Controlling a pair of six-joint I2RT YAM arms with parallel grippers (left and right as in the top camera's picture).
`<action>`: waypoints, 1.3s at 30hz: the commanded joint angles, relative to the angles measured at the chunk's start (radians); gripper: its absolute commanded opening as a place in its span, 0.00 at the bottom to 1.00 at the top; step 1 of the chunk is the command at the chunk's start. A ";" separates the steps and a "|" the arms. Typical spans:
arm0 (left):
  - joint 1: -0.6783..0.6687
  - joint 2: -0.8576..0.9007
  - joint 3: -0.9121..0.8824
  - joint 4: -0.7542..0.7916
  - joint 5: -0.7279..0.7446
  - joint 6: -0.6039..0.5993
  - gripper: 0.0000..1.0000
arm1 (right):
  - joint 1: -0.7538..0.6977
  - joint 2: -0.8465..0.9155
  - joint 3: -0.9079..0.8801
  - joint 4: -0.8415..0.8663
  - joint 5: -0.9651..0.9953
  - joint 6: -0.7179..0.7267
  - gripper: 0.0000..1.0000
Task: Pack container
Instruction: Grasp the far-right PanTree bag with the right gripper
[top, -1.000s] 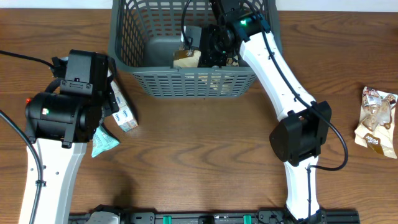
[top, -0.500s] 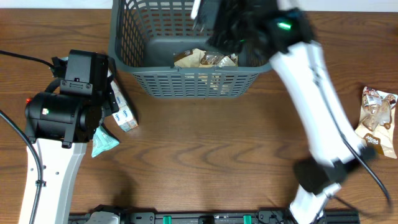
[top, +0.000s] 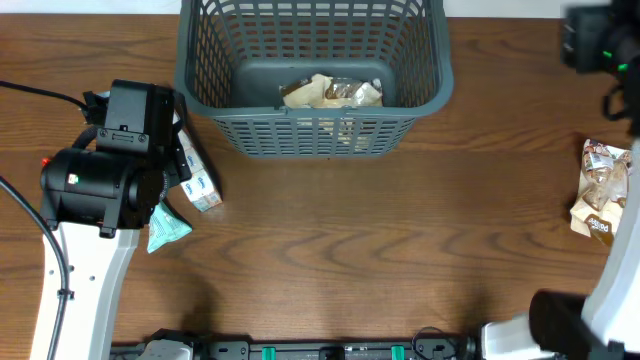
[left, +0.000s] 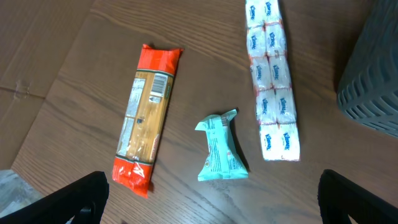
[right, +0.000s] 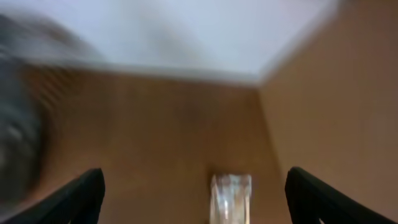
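The clear bag of dried mushrooms (top: 601, 192) lies free of neighbours, so I should keep my right gripper moving toward the bag's middle (top: 604, 186) with its fingers open and close it there.
The dark grey slotted basket (top: 200, 75) stands at the table's far middle, with tan snack packets (top: 330, 92) on its floor. Its corner shows in the left wrist view (left: 373, 74). My left gripper (left: 211, 208) is open and empty, held above a red pasta pack (left: 146, 118), a teal packet (left: 221, 149) and a strip of tissue packs (left: 272, 81). My right gripper (right: 194, 190) is open and empty at the far right, above a bag (right: 231, 196) of dried mushrooms, which also shows in the overhead view (top: 603, 190). The right wrist view is blurred.
In the overhead view the left arm (top: 110, 160) hides most of the items on the left; only the tissue strip (top: 197, 182) and the teal packet (top: 165, 228) stick out. The right arm's wrist (top: 600, 45) is at the far right edge.
My right arm has come up out of the basket and swung fast to the far right. The snack packets stay in the basket. The left arm has not moved.
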 joint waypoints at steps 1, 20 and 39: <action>0.005 -0.009 0.013 0.000 -0.005 -0.010 0.96 | -0.152 0.039 -0.011 -0.071 -0.044 0.111 0.79; 0.005 -0.009 0.013 0.029 -0.005 -0.010 0.96 | -0.555 0.245 -0.429 0.052 -0.268 -0.254 0.79; 0.005 -0.009 0.013 0.030 -0.005 -0.010 0.96 | -0.602 0.329 -0.771 0.473 -0.325 -0.388 0.84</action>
